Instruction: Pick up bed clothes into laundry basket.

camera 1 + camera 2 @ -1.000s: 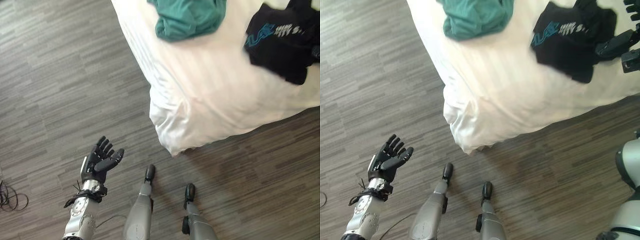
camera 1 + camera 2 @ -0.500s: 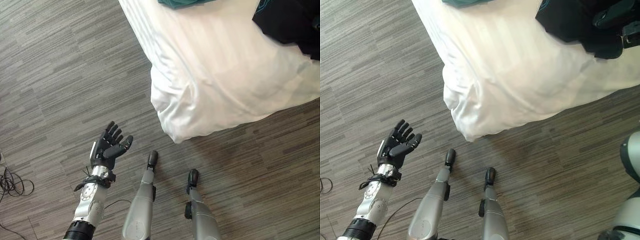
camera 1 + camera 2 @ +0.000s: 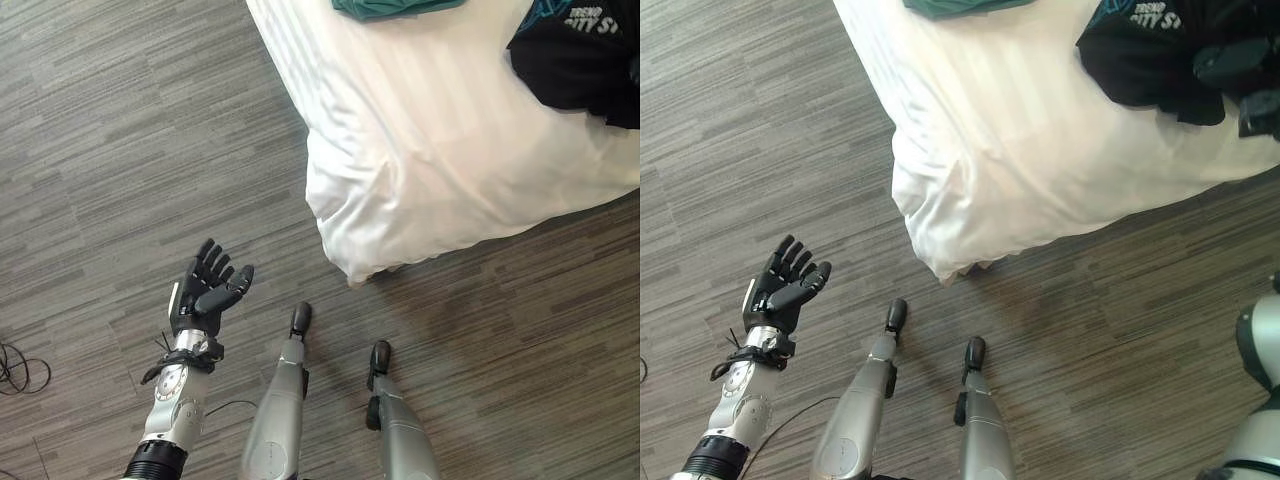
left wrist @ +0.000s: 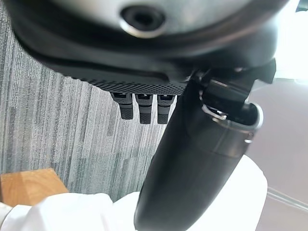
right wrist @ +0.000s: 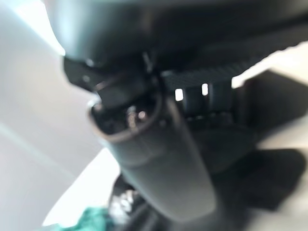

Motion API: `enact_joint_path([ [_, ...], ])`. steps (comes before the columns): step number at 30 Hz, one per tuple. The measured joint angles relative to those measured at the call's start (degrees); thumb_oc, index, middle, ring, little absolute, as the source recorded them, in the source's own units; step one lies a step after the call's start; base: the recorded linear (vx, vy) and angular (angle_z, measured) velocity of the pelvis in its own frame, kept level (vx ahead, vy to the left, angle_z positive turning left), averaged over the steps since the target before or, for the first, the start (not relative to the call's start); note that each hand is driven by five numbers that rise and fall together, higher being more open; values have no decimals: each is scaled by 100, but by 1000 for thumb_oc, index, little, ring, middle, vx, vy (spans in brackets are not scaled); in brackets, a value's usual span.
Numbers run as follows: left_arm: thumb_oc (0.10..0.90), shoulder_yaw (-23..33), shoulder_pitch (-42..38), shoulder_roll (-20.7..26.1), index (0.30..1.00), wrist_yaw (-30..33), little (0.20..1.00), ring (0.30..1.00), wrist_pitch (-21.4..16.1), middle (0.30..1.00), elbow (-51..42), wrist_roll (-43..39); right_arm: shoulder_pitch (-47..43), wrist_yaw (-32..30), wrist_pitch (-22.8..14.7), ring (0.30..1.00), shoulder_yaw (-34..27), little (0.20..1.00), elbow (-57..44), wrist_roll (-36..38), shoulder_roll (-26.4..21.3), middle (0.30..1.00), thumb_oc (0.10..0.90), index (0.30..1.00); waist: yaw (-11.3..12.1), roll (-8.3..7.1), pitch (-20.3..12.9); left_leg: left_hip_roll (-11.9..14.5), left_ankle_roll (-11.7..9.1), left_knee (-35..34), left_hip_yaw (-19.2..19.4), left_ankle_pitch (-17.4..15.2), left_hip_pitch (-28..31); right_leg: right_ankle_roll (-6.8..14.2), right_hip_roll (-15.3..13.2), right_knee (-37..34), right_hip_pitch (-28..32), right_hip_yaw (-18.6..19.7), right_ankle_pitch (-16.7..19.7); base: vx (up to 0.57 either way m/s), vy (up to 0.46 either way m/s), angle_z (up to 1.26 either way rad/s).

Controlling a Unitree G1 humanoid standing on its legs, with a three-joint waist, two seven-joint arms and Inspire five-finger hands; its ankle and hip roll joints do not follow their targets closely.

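I expect the black garment to hang down in long, loose folds when I lift it, because its edge lies slack against the white bed.
A black printed garment (image 3: pixel 1145 55) lies crumpled on the white bed (image 3: pixel 450 150) near its right side. Further back, at the edge of the view, lies a teal garment (image 3: pixel 385 6). My right hand (image 3: pixel 1238 72) is at the black garment's right edge, thumb and fingers closing on the cloth; dark cloth (image 5: pixel 269 178) shows just past them in the right wrist view. My left hand (image 3: pixel 205 295) is raised over the floor to the left of the bed corner, palm up, fingers spread, holding nothing.
The bed's corner (image 3: pixel 350 270) hangs down close in front of me. Grey wood-pattern floor (image 3: pixel 120 150) stretches to the left and along the front. A wooden piece (image 4: pixel 29 185) shows beside the sheet in the left wrist view.
The whole picture has shifted with the camera. My left hand keeps its raised open pose, and my right hand stays at the black garment.
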Motion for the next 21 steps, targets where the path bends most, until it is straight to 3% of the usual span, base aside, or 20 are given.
enact_joint_path([
  [4, 800, 137, 33, -12, 900, 70, 900, 900, -39, 900, 9, -83, 1199, -19, -64, 300, -1326, 300, -84, 298, 11, 300, 400, 300, -14, -1, 3, -34, 4, 51, 12, -5, -23, 27, -31, 138, -61, 21, -64, 8, 15, 0],
  [8, 800, 346, 8, -9, 900, 153, 900, 900, -46, 900, 13, -224, 2415, -183, -15, 300, -2167, 300, -603, 247, 4, 300, 400, 300, -116, -39, 24, -61, 128, 105, 74, -75, 67, 34, -68, 132, 17, 92, -67, 77, 49, -5],
  [9, 800, 462, -36, 7, 900, 233, 900, 900, -47, 900, 13, -226, 3169, -279, -9, 300, -2917, 300, -1226, 259, 107, 300, 400, 300, -127, -67, 46, -67, 192, 115, 134, -117, 194, 38, -72, 113, 141, 131, -63, 127, 55, -13],
  [12, 800, 789, -185, 52, 900, 389, 900, 900, -116, 900, 31, -229, 4369, -344, -107, 300, -3777, 300, -2346, 291, 226, 300, 400, 300, -320, -103, 56, -96, 256, 71, 221, -224, 684, 71, -130, -128, 692, 193, -42, 119, 40, -10],
  [17, 800, 1019, -676, 176, 900, 477, 900, 900, -390, 900, -240, -217, 4988, -647, -341, 300, -5186, 300, -2994, 296, 193, 300, 400, 300, -709, -210, -45, -140, 255, -102, 309, -324, 1127, 114, -199, -551, 1234, 214, 83, 79, 59, -5],
  [21, 800, 1034, -900, 226, 900, 482, 900, 900, -411, 900, -217, -207, 5202, -768, -436, 300, -5735, 300, -3769, 307, 167, 300, 400, 300, -1052, -362, -123, -155, 315, -181, 547, -408, 1563, 139, -253, -717, 1577, 385, 170, 106, 102, -28],
])
